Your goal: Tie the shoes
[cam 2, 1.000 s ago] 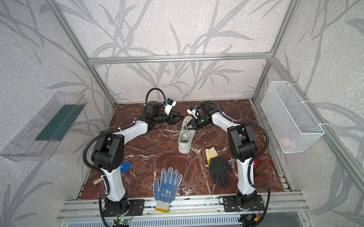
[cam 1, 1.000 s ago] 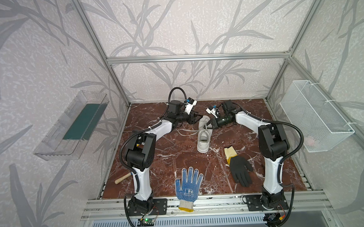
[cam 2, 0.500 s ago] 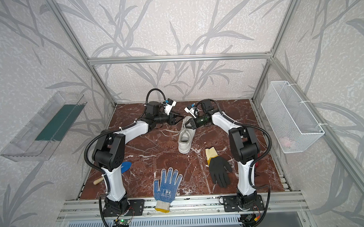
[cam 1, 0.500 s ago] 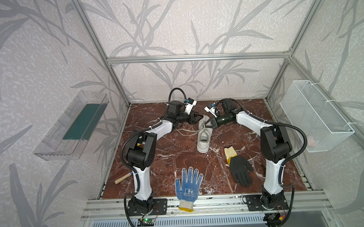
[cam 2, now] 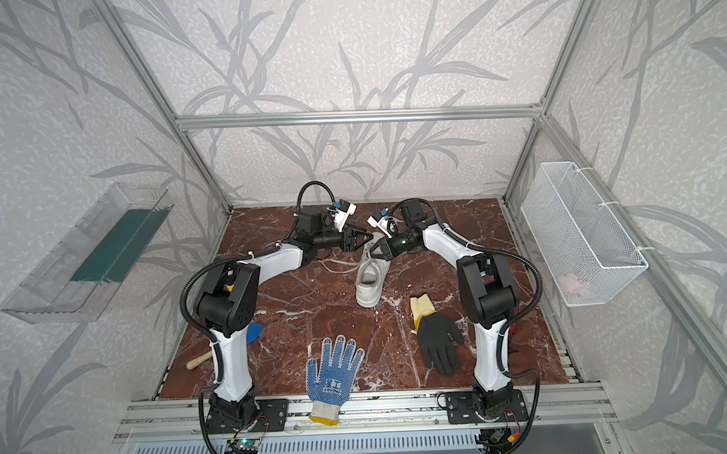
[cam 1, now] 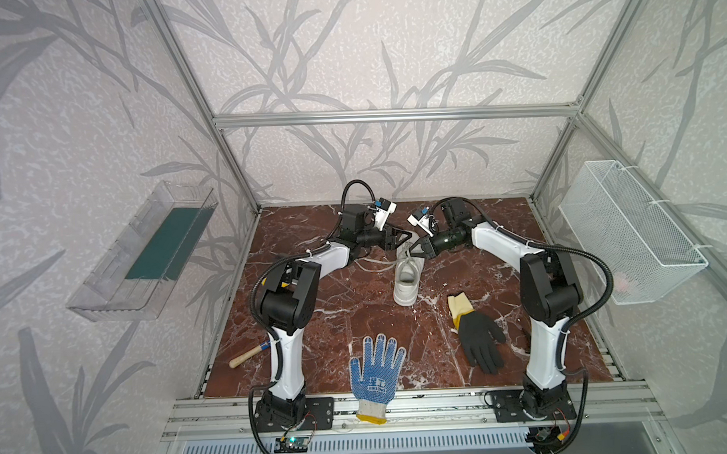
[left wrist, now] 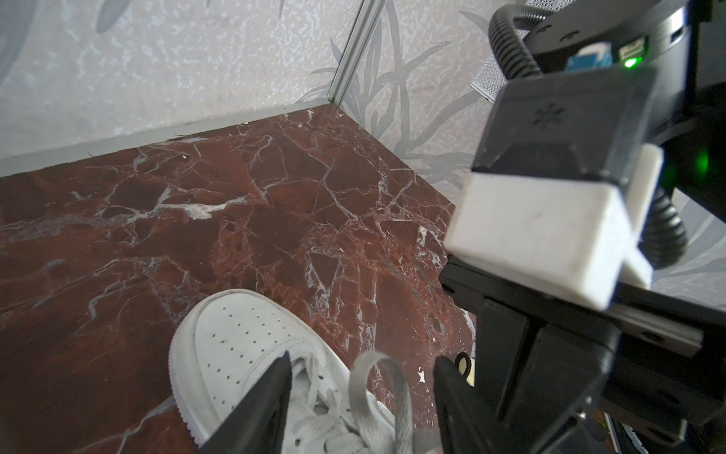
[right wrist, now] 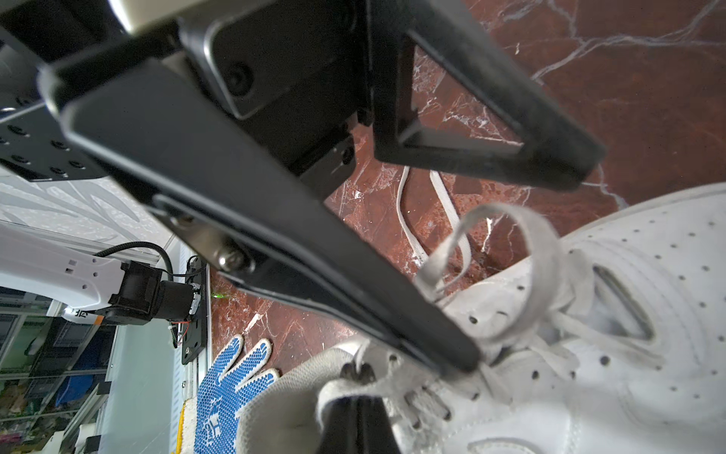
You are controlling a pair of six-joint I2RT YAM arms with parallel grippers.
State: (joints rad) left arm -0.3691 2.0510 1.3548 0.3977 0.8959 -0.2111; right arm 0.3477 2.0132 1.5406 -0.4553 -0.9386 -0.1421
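The upright lace loop stands loose inside the open fingers of the robot's left gripper, so the robot should pinch the loop there before both grippers pull the laces apart.
The white shoe lies on the marble floor with its toe toward the back wall. My left gripper hovers over the laces, open. In the left wrist view its fingers stand either side of an upright lace loop without touching it. My right gripper is shut on a lace beside the tongue. A loose lace end trails left on the floor.
A blue-dotted glove lies at the front edge and a black glove at front right. A wooden-handled tool lies front left. A wire basket hangs on the right wall, a clear tray on the left wall.
My left gripper has moved right, toward the shoe, bringing its open jaws around the lace loop. The right gripper has shifted slightly over the shoe and stays shut on its lace.
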